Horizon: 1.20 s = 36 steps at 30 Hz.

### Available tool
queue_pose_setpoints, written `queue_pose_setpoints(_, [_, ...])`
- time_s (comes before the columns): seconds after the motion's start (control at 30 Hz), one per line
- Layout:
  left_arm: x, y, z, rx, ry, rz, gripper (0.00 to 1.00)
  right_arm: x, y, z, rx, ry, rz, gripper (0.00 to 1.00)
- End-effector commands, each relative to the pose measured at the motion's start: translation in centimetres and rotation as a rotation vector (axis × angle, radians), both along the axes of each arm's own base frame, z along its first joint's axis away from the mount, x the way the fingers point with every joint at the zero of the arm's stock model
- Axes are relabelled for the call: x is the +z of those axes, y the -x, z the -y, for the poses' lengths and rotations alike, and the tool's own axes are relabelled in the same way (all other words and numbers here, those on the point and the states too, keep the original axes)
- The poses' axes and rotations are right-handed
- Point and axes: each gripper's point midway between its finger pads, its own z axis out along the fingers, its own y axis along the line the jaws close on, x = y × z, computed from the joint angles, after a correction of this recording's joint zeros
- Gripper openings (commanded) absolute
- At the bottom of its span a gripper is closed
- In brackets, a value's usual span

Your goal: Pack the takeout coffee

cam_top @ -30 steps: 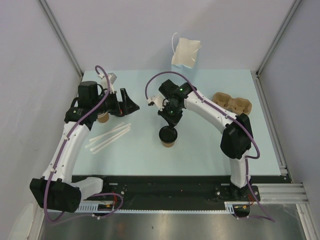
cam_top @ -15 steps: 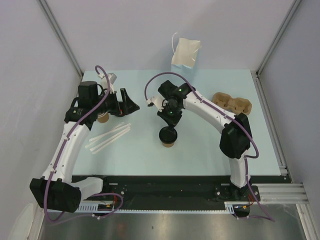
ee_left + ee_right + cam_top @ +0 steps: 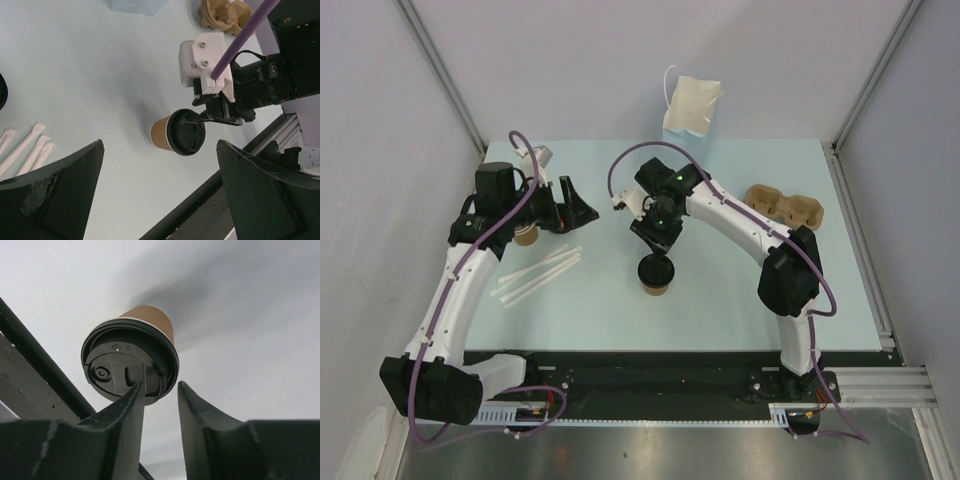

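I should first bring in my left gripper, with both grippers closed, to press the lid's top [image 3: 656, 269] down evenly, as my right gripper alone is meeting one edge of the black lid [image 3: 161, 384].
The takeout coffee [image 3: 656, 273], a kraft-brown cup with a black lid, stands upright on the pale blue table [image 3: 720, 300], near the middle. My right gripper [image 3: 658, 251] hangs just behind it, over the lid's far rim. In the right wrist view the cup [image 3: 131, 357] lies under my narrowly parted fingers [image 3: 127, 420]. Nothing sits between them, and one fingertip overlaps the lid's edge. My left gripper [image 3: 582, 207] is wide open and empty to the left. The left wrist view shows the cup [image 3: 161, 135] beyond the left gripper [image 3: 160, 200].
A white paper bag [image 3: 691, 105] stands at the table's far edge. A brown pulp cup carrier [image 3: 786, 205] lies at the right. Wrapped white sticks [image 3: 535, 275] lie front left. A stack of tan cups [image 3: 527, 236] sits under the left arm.
My right gripper has drifted slightly back and to the left above the cup's lid. The cup and the left arm have not moved.
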Motion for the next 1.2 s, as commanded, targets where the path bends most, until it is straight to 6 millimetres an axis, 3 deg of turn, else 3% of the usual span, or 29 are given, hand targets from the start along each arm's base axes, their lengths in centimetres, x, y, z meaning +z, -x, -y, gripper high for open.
queue_pose_setpoints(0.0, [1.2, 0.3, 0.4, -0.034, 0.039, 0.038, 1.00, 3.1, -0.4, -1.0, 0.009, -0.073, 0.042, 0.40])
queue_pose_setpoints(0.17, [2.3, 0.6, 0.8, -0.078, 0.048, 0.089, 0.99, 6.1, -0.3, -1.0, 0.016, -0.146, 0.074, 0.43])
queue_pose_setpoints(0.33, [5.0, 1.4, 1.1, -0.112, 0.064, 0.217, 1.00, 9.0, -0.2, -0.2, 0.006, -0.251, 0.060, 0.51])
queue_pose_setpoints(0.4, [6.1, 1.2, 0.9, -0.115, 0.041, 0.328, 1.00, 10.2, -0.6, 0.9, -0.023, -0.296, 0.050, 0.58])
queue_pose_setpoints(0.43, [6.3, 0.7, 0.2, -0.064, 0.018, 0.356, 0.99, 10.7, -0.3, 1.0, -0.021, -0.339, 0.018, 0.70])
queue_pose_setpoints(0.5, [6.6, 0.7, -0.4, -0.029, -0.002, 0.368, 0.99, 11.5, -0.4, 2.7, -0.063, -0.391, -0.014, 0.73])
queue_pose_setpoints(0.57, [6.4, 2.2, 1.2, -0.156, 0.047, 0.350, 0.99, 12.6, -0.4, 3.3, -0.093, -0.493, -0.056, 0.73])
queue_pose_setpoints(0.6, [6.1, 2.9, 2.0, -0.206, 0.093, 0.324, 0.99, 11.4, 0.2, 3.8, -0.118, -0.504, -0.110, 0.73])
queue_pose_setpoints(0.63, [6.1, 4.6, 3.4, -0.320, 0.173, 0.298, 1.00, 13.2, 0.9, 3.5, -0.109, -0.593, -0.115, 0.73])
queue_pose_setpoints(0.67, [5.2, 4.8, 4.0, -0.351, 0.216, 0.299, 1.00, 13.0, 0.9, 4.0, -0.135, -0.623, -0.135, 0.72])
queue_pose_setpoints(0.7, [4.9, 5.3, 4.5, -0.359, 0.266, 0.248, 1.00, 11.5, 1.8, 4.2, -0.166, -0.632, -0.201, 0.71])
queue_pose_setpoints(0.73, [4.4, 5.7, 5.1, -0.376, 0.281, 0.232, 1.00, 12.9, 2.6, 3.7, -0.160, -0.714, -0.223, 0.70])
queue_pose_setpoints(0.8, [2.7, 6.1, 6.0, -0.400, 0.313, 0.188, 0.99, 11.5, 4.0, 3.5, -0.191, -0.740, -0.315, 0.67])
queue_pose_setpoints(0.83, [2.1, 6.8, 7.0, -0.436, 0.325, 0.166, 1.00, 12.2, 4.3, 3.1, -0.169, -0.789, -0.326, 0.65])
queue_pose_setpoints(1.0, [-0.8, 8.7, 10.8, -0.543, 0.379, 0.058, 0.96, 10.9, 5.8, 1.9, -0.263, -0.828, -0.523, 0.63])
queue_pose_setpoints(1.17, [-4.0, 9.5, 14.0, -0.596, 0.431, -0.073, 0.95, 9.3, 7.1, 0.6, -0.261, -0.832, -0.578, 0.63])
